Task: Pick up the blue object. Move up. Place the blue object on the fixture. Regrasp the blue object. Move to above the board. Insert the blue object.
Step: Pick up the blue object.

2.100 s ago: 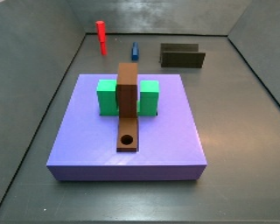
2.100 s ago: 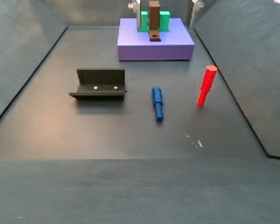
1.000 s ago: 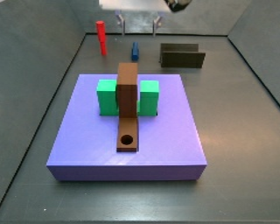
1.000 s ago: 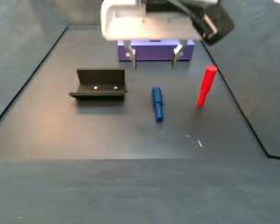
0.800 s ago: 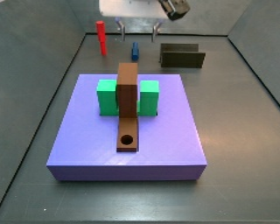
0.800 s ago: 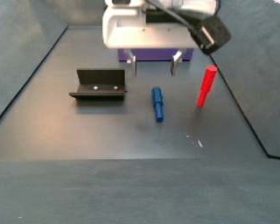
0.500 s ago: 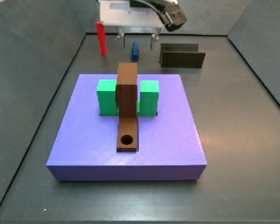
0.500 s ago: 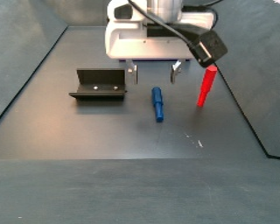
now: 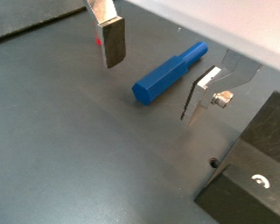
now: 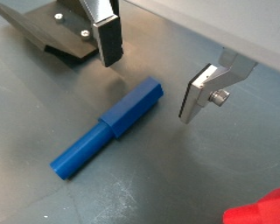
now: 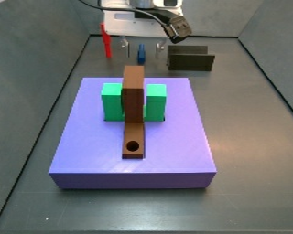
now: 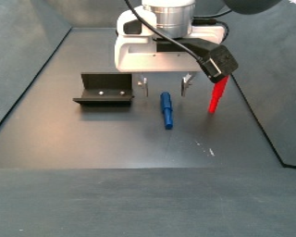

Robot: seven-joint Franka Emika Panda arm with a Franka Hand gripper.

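Note:
The blue object (image 9: 164,79) steps down to a slim round end (image 9: 195,52), so it should go into the board's hole with the slim end first when I insert it.
The blue object (image 12: 166,111) lies flat on the dark floor, also seen in a side view (image 11: 142,53) and in both wrist views (image 9: 168,72) (image 10: 108,127). My gripper (image 12: 165,90) is open just above the blue object's far end, one finger on each side, not touching it; it also shows in a side view (image 11: 140,44) and in both wrist views (image 9: 149,87) (image 10: 147,87). The dark fixture (image 12: 104,90) stands beside it, also in a side view (image 11: 190,58). The brown board (image 11: 135,110) with its round hole stands between the green blocks.
A red peg (image 12: 217,91) stands upright close beside the gripper, opposite the fixture; it also shows in a side view (image 11: 106,38). The large purple slab (image 11: 136,151) carries the green blocks (image 11: 113,101). Grey walls enclose the floor.
My gripper came into view from above and has come down over the blue object, staying open. The blue object, red peg and fixture have not moved.

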